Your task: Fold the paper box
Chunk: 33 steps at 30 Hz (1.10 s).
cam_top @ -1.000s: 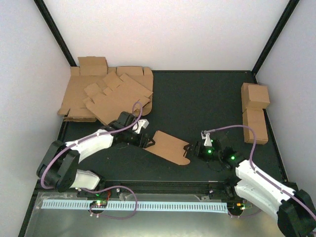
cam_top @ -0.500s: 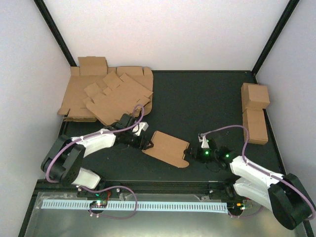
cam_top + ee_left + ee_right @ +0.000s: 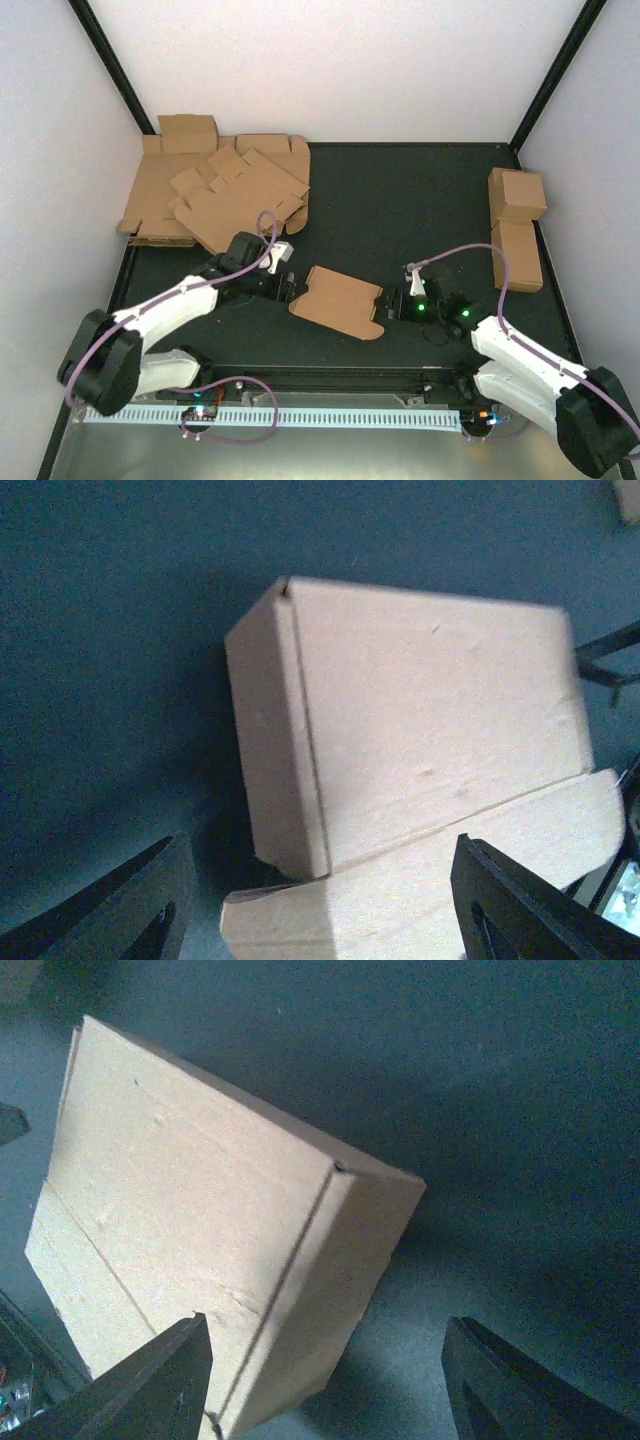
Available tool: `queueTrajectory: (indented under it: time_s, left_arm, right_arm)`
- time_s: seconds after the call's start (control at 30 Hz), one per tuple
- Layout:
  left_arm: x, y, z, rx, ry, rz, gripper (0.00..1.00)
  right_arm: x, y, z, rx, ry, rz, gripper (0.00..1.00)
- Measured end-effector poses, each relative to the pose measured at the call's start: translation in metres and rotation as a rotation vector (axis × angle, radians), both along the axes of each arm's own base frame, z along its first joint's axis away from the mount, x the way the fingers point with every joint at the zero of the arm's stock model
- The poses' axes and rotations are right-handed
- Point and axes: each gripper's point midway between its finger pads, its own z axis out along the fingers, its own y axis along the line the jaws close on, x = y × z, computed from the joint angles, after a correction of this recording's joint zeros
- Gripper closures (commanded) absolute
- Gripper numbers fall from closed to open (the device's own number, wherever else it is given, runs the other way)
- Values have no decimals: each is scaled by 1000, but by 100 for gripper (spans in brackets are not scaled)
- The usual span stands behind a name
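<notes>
The paper box [image 3: 340,298] is lying at a slant near the front rail, so my grippers should push it back and set it straight before my left gripper comes to its front flap [image 3: 338,322].
The paper box [image 3: 340,300] is a flat, partly folded brown cardboard piece lying on the dark table between my two grippers. My left gripper [image 3: 291,289] is at its left end. In the left wrist view the gripper [image 3: 320,920] is open, and the box [image 3: 430,730] with its folded side wall and a lower flap reaches in between the fingers. My right gripper [image 3: 392,305] is at the box's right end. In the right wrist view it [image 3: 330,1390] is open too, with the box's [image 3: 200,1220] near corner between the fingers, close to the left finger [image 3: 150,1390].
A loose stack of flat brown blanks [image 3: 215,195] lies at the back left. Finished brown cartons [image 3: 517,225] stand along the right edge. White walls close in the back and sides.
The left arm has changed its pose, with its gripper staying at the box's left end. The right gripper has shifted slightly at the right end. The box has barely moved.
</notes>
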Motion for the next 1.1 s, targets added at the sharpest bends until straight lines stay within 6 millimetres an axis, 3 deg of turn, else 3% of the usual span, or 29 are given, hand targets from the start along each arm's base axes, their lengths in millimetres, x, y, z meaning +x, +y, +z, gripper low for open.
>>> queueTrajectory:
  time_s: [0.13, 0.23, 0.43, 0.63, 0.73, 0.9, 1.1]
  left_arm:
    - [4, 1, 30, -41, -104, 11, 27]
    - [2, 0, 35, -49, -125, 7, 27]
    - [-9, 0, 18, -16, -95, -10, 31]
    - [-1, -2, -7, 29, -37, 14, 38]
    - [5, -6, -16, 40, -16, 19, 51]
    - [22, -18, -20, 26, -11, 21, 64]
    - [42, -19, -19, 19, -43, 82, 66]
  right_arm:
    - [6, 0, 12, -25, -47, 21, 33]
    - [8, 0, 17, -38, -61, 36, 33]
    - [13, -8, 19, -100, -86, 23, 38]
    - [13, 0, 6, -98, -22, 45, 47]
    - [14, 9, -3, -72, 24, 61, 51]
    - [23, 21, -7, -48, 44, 86, 60]
    - [51, 36, -6, -62, 35, 98, 59]
